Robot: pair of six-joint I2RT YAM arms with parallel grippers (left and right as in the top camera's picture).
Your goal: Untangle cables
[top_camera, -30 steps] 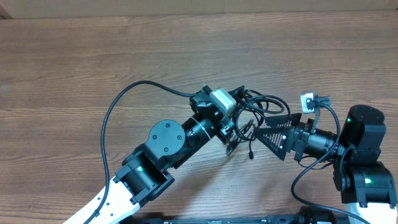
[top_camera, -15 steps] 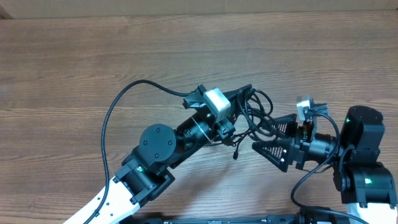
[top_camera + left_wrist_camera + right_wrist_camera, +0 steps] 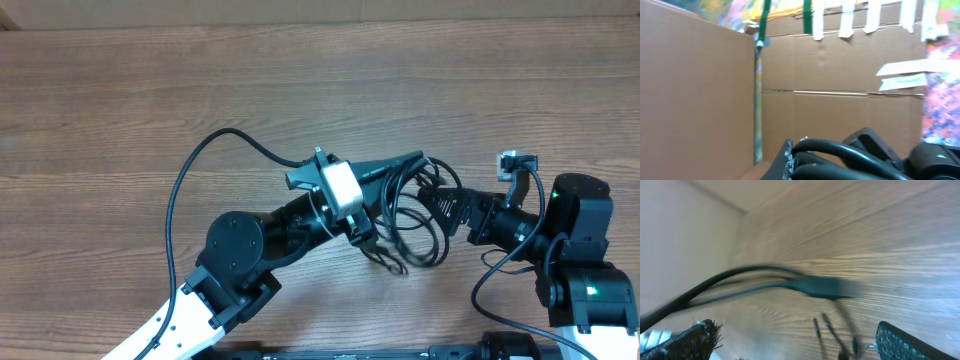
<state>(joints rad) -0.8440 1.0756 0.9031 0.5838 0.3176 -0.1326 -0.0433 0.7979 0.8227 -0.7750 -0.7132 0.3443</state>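
I should put the cables down on the wood (image 3: 338,280) with my left gripper and open it before my right gripper takes a strand of cable, because the loops (image 3: 398,222) hang bunched from my left gripper.
The cables (image 3: 418,215) are a tangle of thin black loops hanging between the two grippers, with plug ends trailing near the table (image 3: 392,262). My left gripper (image 3: 412,161) is shut on the top of the bundle. In the left wrist view, several strands (image 3: 840,152) are pinched at its fingertips (image 3: 789,156). My right gripper (image 3: 443,204) stands open just right of the loops. In the right wrist view its gripper (image 3: 800,345) holds nothing. A blurred cable with a plug (image 3: 815,286) crosses above it, and thin ends (image 3: 829,330) dangle over the wood.
The left arm's thick black wire (image 3: 190,170) arcs over the wooden table (image 3: 120,100). A cardboard wall (image 3: 840,75) stands along the table's far side. The right arm's base (image 3: 585,270) sits at the right front edge.
The left gripper has turned and lifted, drawing the cable bundle up and spreading its loops. The right gripper has rolled and pulled back to the right, still open.
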